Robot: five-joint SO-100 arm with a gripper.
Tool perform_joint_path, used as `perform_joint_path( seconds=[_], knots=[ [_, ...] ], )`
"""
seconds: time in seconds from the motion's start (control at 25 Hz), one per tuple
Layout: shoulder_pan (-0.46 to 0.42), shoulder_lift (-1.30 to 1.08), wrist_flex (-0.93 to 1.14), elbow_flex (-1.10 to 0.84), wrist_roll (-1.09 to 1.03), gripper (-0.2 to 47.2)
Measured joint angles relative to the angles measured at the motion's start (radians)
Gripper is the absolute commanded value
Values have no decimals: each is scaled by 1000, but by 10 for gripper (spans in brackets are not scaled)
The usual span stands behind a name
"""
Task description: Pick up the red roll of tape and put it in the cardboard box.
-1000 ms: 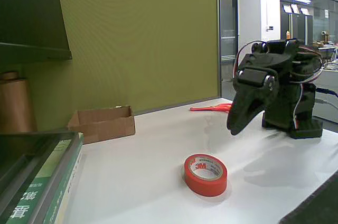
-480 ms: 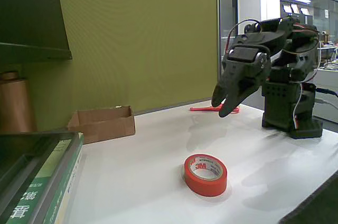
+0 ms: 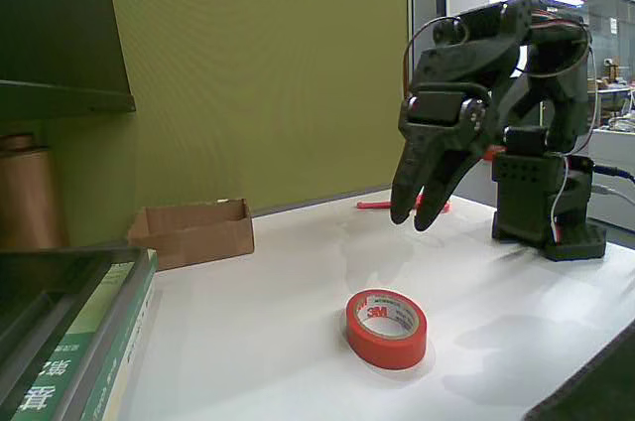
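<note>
My gripper is still empty, and the red roll of tape (image 3: 386, 346) lies on the table. The cardboard box's front side (image 3: 206, 244) is tall enough that this low roll will sink mostly hidden once released inside.
The red roll of tape (image 3: 387, 328) lies flat on the white table (image 3: 278, 342) near the front, its white core printed "3M". The low brown cardboard box (image 3: 192, 231) sits at the back left against the green wall, open on top. My black gripper (image 3: 415, 218) hangs in the air above and behind the tape, pointing down, its two fingers slightly apart with nothing between them. It is well clear of both the tape and the box.
Red-orange-handled scissors (image 3: 382, 205) lie on the table behind the gripper. The arm's base (image 3: 548, 222) stands at the right. A tall brown cylinder (image 3: 28, 195) and a stack of books (image 3: 79, 342) fill the left edge, under a dark shelf (image 3: 60, 34).
The arm has unfolded from its tucked pose: the gripper rose, swung left and forward over the table, and its fingers have parted slightly. Tape and box are unmoved.
</note>
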Motion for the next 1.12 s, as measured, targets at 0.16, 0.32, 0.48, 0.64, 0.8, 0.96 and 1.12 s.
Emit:
perform_joint_path(
  seconds=[0.16,0.32,0.48,0.64,0.8,0.96,1.12],
  knots=[
    [-6,-107,60,-80,20,239],
    [-23,-206,109,-133,34,246],
    [-41,-296,133,-190,49,254],
    [-58,-393,155,-241,61,255],
    [-61,-482,155,-311,72,256],
    [-61,-555,155,-380,103,258],
    [-35,-623,149,-426,138,260]
  ],
)
